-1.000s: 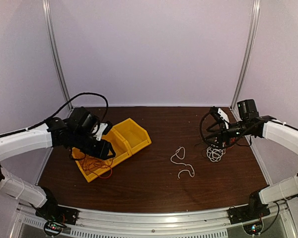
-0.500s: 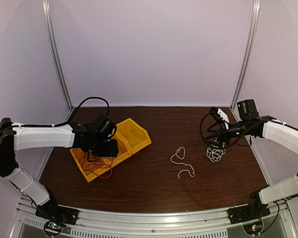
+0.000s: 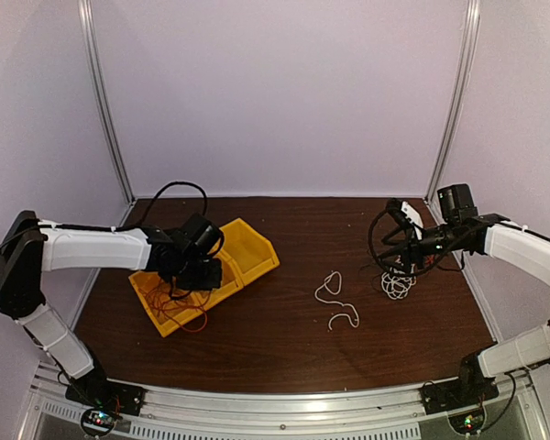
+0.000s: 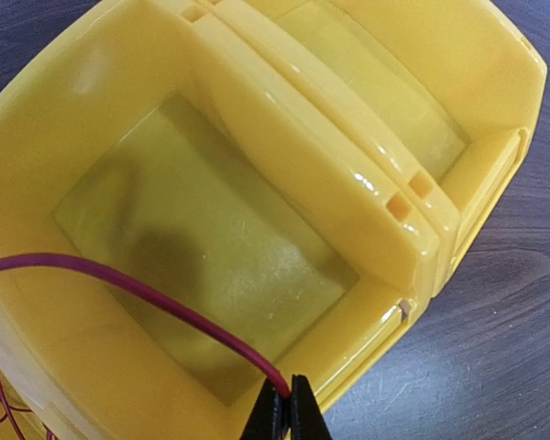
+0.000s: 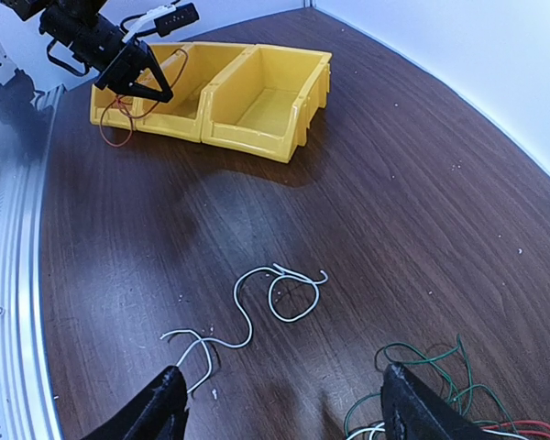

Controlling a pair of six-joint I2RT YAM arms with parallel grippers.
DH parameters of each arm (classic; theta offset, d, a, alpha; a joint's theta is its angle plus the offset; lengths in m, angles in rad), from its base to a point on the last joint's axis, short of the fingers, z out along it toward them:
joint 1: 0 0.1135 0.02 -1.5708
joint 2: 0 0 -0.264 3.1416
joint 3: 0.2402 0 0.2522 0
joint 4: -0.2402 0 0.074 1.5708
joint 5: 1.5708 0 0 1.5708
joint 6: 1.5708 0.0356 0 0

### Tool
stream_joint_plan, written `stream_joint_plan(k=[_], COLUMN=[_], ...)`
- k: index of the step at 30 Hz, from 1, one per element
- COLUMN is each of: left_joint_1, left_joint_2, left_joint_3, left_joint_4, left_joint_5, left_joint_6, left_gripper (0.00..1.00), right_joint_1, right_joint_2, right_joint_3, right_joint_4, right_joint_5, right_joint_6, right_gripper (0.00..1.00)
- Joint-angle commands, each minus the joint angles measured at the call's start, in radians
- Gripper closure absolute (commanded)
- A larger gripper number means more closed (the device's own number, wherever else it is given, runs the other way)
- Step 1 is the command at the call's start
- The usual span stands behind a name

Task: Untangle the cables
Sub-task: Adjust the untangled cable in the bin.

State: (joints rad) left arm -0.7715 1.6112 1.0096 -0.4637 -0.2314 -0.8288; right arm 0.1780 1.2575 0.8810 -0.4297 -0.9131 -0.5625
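Note:
The robot's left gripper is holding the red cable's end over an empty bin (image 4: 215, 243), but the red cable's loops are in the near bin (image 3: 162, 310), so it should move the cable's end back to the near bin.
In the left wrist view a red cable (image 4: 147, 293) arcs over a yellow bin (image 4: 412, 266), its end pinched in my left gripper (image 4: 289, 403), which is shut on it. From above, that gripper (image 3: 202, 273) hangs over the middle bin, next to the near bin, where red cable loops (image 3: 179, 307) lie. A loose white cable (image 3: 335, 298) curls on the table's middle (image 5: 257, 307). My right gripper (image 5: 280, 394) is open, its fingers spread above the table, empty. A tangle of green, white and red cables (image 5: 431, 399) lies just right of it (image 3: 399, 284).
Three yellow bins (image 3: 252, 249) stand side by side at the left of the brown table (image 3: 284, 348). The thick black robot cable (image 3: 378, 240) loops by the right wrist. Frame posts and pale walls close the back and sides.
My left gripper has swung right over the bins, come down and shut on the red cable. The right arm and the white cable have stayed put.

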Motion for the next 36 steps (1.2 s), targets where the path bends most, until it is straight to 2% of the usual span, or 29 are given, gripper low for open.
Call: stream_joint_plan(k=[1, 9, 12, 17, 24, 36], left_joint_1=[-0.003, 0.01, 0.037, 0.078, 0.099, 0.124], left_joint_2=[-0.11, -0.352, -0.42, -0.508, -0.473, -0.331], left_joint_3=[0.037, 0.009, -0.07, -0.25, -0.342, -0.349], left_joint_4=[-0.004, -0.159, -0.122, 0.032, 0.101, 0.05], left_joint_5=[0.005, -0.165, -0.186, -0.184, -0.127, -0.082], left_joint_6=[0.021, 0.063, 0.063, 0.06, 0.044, -0.011], left_gripper=[1.0, 1.0, 1.0, 1.0, 1.0, 1.0], right_joint_1=[-0.009, -0.008, -0.008, -0.008, -0.008, -0.008], right_joint_2=[0.003, 0.014, 0.022, 0.029, 0.029, 0.032], right_joint_3=[-0.004, -0.004, -0.002, -0.001, -0.001, -0.003], right_joint_4=[-0.013, -0.017, -0.017, -0.023, -0.025, -0.024], right_joint_5=[0.021, 0.029, 0.029, 0.023, 0.022, 0.025], right_joint_6=[-0.022, -0.033, -0.034, -0.037, -0.036, -0.036], right_gripper=[0.27, 0.27, 0.28, 0.28, 0.28, 0.28])
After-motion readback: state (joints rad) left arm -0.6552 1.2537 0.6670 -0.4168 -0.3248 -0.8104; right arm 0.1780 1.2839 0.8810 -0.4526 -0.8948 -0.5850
